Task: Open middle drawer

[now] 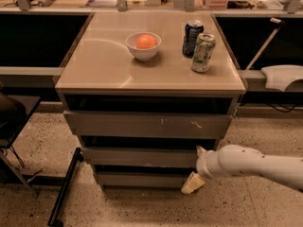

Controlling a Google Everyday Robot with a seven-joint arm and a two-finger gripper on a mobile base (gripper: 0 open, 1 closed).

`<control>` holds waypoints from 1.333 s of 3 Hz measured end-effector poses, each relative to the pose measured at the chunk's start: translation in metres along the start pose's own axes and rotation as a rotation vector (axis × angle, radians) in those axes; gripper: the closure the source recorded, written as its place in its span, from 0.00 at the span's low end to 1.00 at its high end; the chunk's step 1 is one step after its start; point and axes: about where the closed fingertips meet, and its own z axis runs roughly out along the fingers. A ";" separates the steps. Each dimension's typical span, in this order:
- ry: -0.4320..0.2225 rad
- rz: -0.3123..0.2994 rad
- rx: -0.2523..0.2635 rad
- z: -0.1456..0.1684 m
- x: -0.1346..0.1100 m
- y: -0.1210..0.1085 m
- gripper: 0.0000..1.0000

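Note:
A dark gap (pixel 182 144) is open above the middle drawer's top edge (pixel 191 151) beside the robot's spread fingers, so the gripper goes on moving in until the fingers close on that edge.
The middle drawer (pixel 142 157) is a shallow grey-brown front between the taller top drawer (pixel 147 125), which has white scratch marks, and the small bottom drawer (pixel 137 178). All three are shut. My gripper (pixel 196 168), on a white arm coming in from the right, is at the middle drawer's right end. Its fingers are apart: one fingertip (pixel 201 151) is by the drawer's top edge, and the cream pad (pixel 192 183) is lower, in front of the bottom drawer. It holds nothing that I can see.
On the cabinet top (pixel 104 65) are a white bowl (pixel 143 46) with an orange, a dark can (pixel 192 38) and a green can (pixel 202 52). A chair (pixel 9 122) and a black bar (pixel 64 186) are on the left. A white object (pixel 284 77) is on the right.

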 end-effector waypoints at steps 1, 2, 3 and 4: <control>-0.064 -0.058 -0.007 0.025 0.009 -0.029 0.00; -0.082 -0.073 0.028 0.028 0.004 -0.053 0.00; -0.049 -0.070 0.040 0.073 0.012 -0.056 0.00; -0.049 -0.065 0.030 0.080 0.014 -0.052 0.00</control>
